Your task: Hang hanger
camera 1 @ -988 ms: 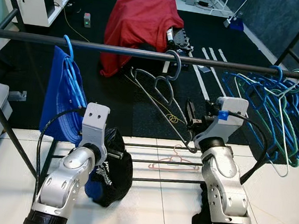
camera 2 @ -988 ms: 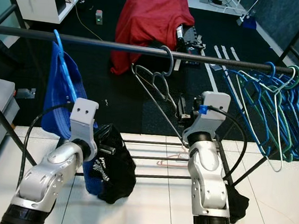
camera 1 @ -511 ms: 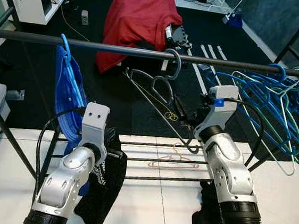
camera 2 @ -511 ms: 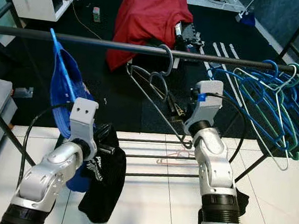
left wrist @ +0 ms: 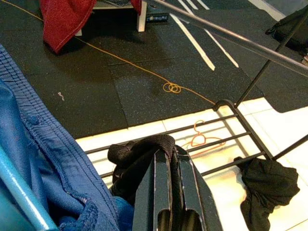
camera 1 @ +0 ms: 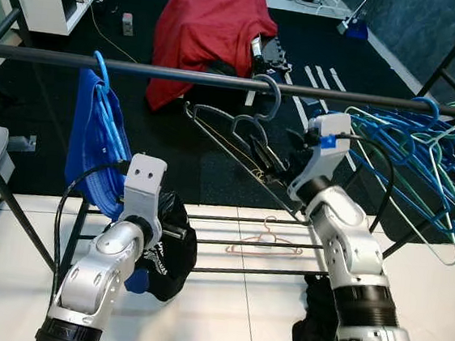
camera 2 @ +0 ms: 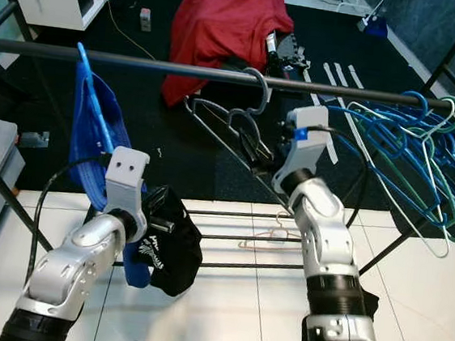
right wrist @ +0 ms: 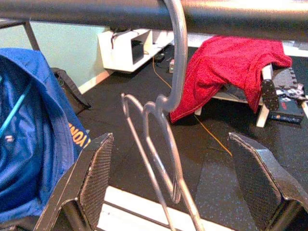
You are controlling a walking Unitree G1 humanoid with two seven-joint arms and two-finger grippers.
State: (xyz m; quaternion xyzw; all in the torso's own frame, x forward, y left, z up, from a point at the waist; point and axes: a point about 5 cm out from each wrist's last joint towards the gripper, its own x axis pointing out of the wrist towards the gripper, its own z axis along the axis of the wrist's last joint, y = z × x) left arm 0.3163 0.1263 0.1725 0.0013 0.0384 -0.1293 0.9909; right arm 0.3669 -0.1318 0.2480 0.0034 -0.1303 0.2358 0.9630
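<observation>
The grey wire hanger [camera 1: 251, 119] will come away alone when I lift it, because the hook [camera 1: 278, 99] goes over the black rail away from the crowded hangers.
A grey wire hanger [camera 1: 233, 132] hangs by its hook [right wrist: 178, 57] over the black rail [camera 1: 140, 69]. My right gripper [camera 1: 267, 162] is raised just below the rail and open. The hanger's neck and arms [right wrist: 159, 144] lie between its two wide-spread fingers [right wrist: 91, 183], apart from both pads. My left gripper [camera 1: 174, 232] is low on the left side, shut on a black garment [camera 1: 171, 256] that droops from its fingertips [left wrist: 168, 161].
A blue garment [camera 1: 96, 140] on a blue hanger hangs at the rail's left end. Several blue and green hangers [camera 1: 426, 142] crowd the right end. Low rack bars [camera 1: 236, 241], an orange hanger [camera 1: 265, 236] and a dark cloth [camera 1: 313, 326] lie below. A red cloth [camera 1: 210, 30] lies beyond.
My right gripper has moved left and back, up to the grey hanger's neck. The hanger stays hooked on the rail. The black garment in my left gripper has swung and bunched up.
</observation>
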